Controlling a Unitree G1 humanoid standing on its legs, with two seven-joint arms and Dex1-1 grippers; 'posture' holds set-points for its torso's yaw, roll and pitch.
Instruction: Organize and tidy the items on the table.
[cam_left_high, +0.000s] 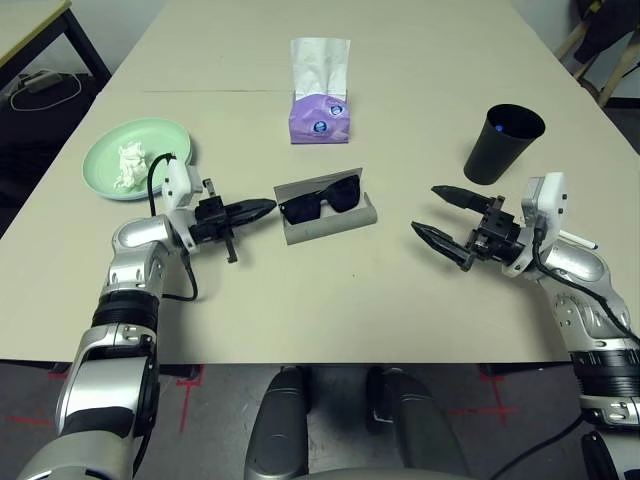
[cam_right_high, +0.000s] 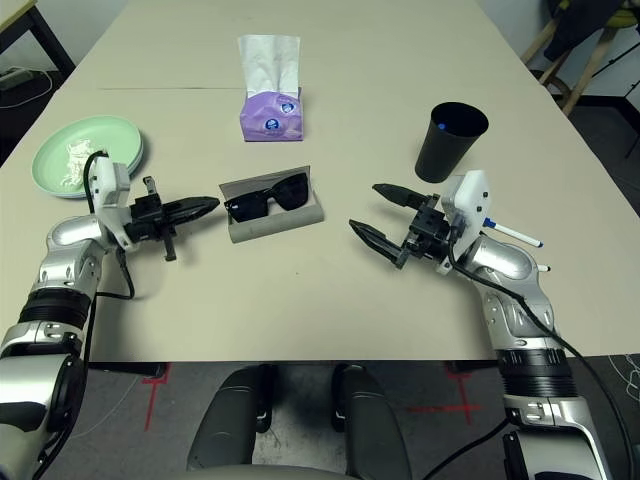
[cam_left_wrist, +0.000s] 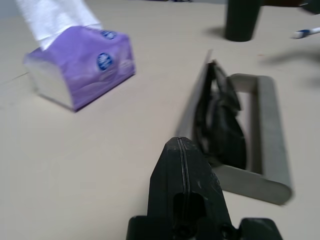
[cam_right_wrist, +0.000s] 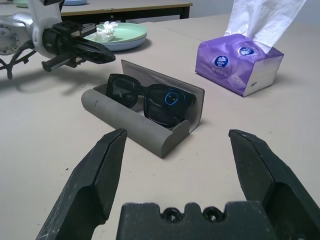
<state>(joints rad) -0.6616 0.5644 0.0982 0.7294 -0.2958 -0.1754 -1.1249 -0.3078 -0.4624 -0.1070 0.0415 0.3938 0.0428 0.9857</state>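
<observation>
My left gripper is shut, and the glasses case's lid (cam_left_high: 311, 184) is standing open behind the sunglasses. It should stay shut and push the lid from its back down over the sunglasses (cam_left_high: 322, 200).
Black sunglasses (cam_left_high: 320, 200) lie in an open grey glasses case (cam_left_high: 335, 230) at the middle of the beige table (cam_left_high: 330, 320). My left gripper (cam_left_high: 262, 209) is shut on nothing, its tip just left of the case and pointing at it. To the right of the case, my right gripper (cam_left_high: 427, 211) stands open and empty, apart from it. A crumpled tissue wad (cam_left_high: 130, 163) rests on a pale green plate (cam_left_high: 150, 135) at the left, with a pale blue plate (cam_right_wrist: 122, 46) under it. A black cup (cam_left_high: 503, 143) stands at the right. A white pen (cam_right_high: 515, 235) lies beside my right forearm.
A purple tissue box (cam_left_high: 319, 105) with a white tissue sticking up stands behind the case. A black-legged side table (cam_left_high: 40, 25) is at the far left, off the tabletop. Bare tabletop lies in front of the case, between my arms.
</observation>
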